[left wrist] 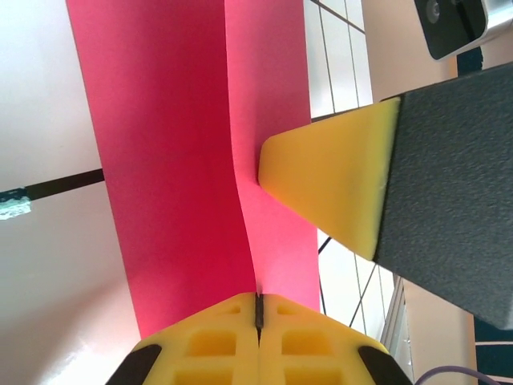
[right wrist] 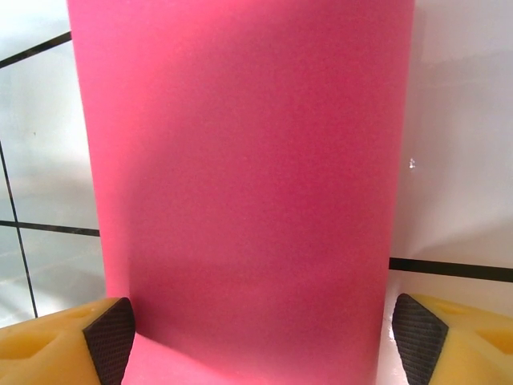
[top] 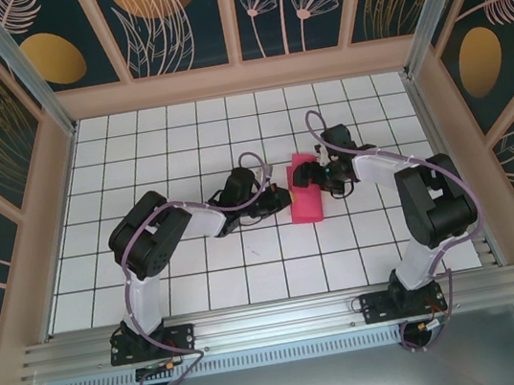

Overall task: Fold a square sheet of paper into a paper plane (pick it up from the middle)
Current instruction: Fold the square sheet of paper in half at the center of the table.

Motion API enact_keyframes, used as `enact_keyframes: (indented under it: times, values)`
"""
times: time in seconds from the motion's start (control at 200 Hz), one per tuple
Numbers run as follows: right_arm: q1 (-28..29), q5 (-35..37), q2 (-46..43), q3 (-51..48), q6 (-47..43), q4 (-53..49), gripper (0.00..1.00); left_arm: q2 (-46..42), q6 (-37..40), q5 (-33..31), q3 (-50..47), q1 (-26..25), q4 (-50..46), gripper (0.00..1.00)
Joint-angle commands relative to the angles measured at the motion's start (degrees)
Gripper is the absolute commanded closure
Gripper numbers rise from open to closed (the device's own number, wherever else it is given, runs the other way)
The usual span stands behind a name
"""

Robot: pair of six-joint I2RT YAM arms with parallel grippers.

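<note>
The upper flap's edge (left wrist: 232, 160) falls short of the lower layer's edge, so my left gripper needs to let go of it, and the flap still has to be brought further over before I push down on the folded paper (left wrist: 276, 241).
The square sheet of paper (top: 306, 206) lies folded into a narrow magenta-pink band on the white tiled table, between the two grippers. My left gripper (top: 282, 196) comes at it from the left. In the left wrist view its yellow fingers (left wrist: 258, 309) are shut on the paper's (left wrist: 176, 160) raised middle edge. My right gripper (top: 311, 177) is at the band's far right end. It stands wide open (right wrist: 264, 349) with the paper (right wrist: 240, 160) running between its fingertips. One right fingertip (left wrist: 329, 184) rests against the paper's right flap.
The white tiled table (top: 202, 278) is boxed in by patterned walls (top: 183, 20) at the back and both sides. An aluminium rail (top: 276, 320) with the arm bases runs along the near edge.
</note>
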Motion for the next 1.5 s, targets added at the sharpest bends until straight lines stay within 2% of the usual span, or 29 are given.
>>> enact_keyframes:
  times: [0.0, 0.12, 0.27, 0.691, 0.806, 0.846, 0.921, 0.956, 1.056, 1.206, 1.286, 1.496]
  values:
    - [-0.92, -1.10, -1.58, 0.51, 0.22, -0.28, 0.11, -1.51, 0.65, -1.54, -0.76, -0.26, 0.70, 1.00]
    - [-2.27, -0.46, -4.28, -0.18, 0.57, -0.60, 0.09, -1.64, 0.76, -1.73, -0.73, -0.31, 0.44, 1.00]
    - [-4.42, -3.71, -5.44, -1.43, 0.18, -0.09, 0.11, -1.28, 0.75, -1.34, -0.53, -0.33, 0.25, 1.00]
    - [-4.79, -5.00, 0.23, 0.16, -3.06, -0.77, 0.33, -1.08, 0.50, -0.62, -0.41, -0.30, 0.34, 1.00]
    - [-4.75, -5.84, 1.37, 0.69, -4.62, -1.35, 0.37, -1.16, 0.50, -0.79, -0.24, -0.29, 0.43, 0.96]
    - [-4.80, -6.20, 1.59, 0.88, -5.07, -1.50, 0.37, -1.22, 0.49, -1.08, -0.20, -0.30, 0.43, 0.89]
    - [-4.78, -6.47, 2.03, 1.22, -5.76, -1.98, 0.37, -1.35, 0.50, -1.74, -0.07, -0.33, 0.43, 0.83]
    - [-4.74, -6.56, 2.12, 1.30, -6.05, -2.13, 0.37, -1.44, 0.46, -2.02, 0.09, -0.33, 0.43, 0.76]
    - [-4.77, -6.51, 2.03, 1.37, -6.45, -2.33, 0.37, -1.44, 0.80, -2.72, 0.94, -0.34, -0.36, 0.67]
    - [-4.79, -4.66, 2.36, 1.93, -6.89, -3.43, 0.37, -1.77, 1.53, -4.60, 1.13, -0.27, -2.05, 0.63]
    - [-4.80, -3.91, 2.52, 2.06, -6.95, -3.74, 0.37, -2.87, 2.05, -7.41, 1.13, -0.29, -3.28, 0.56]
    - [-4.46, -3.51, 3.57, 2.64, -7.40, -4.09, 0.37, -5.99, 4.45, -13.87, 1.09, -0.34, -8.47, 0.55]
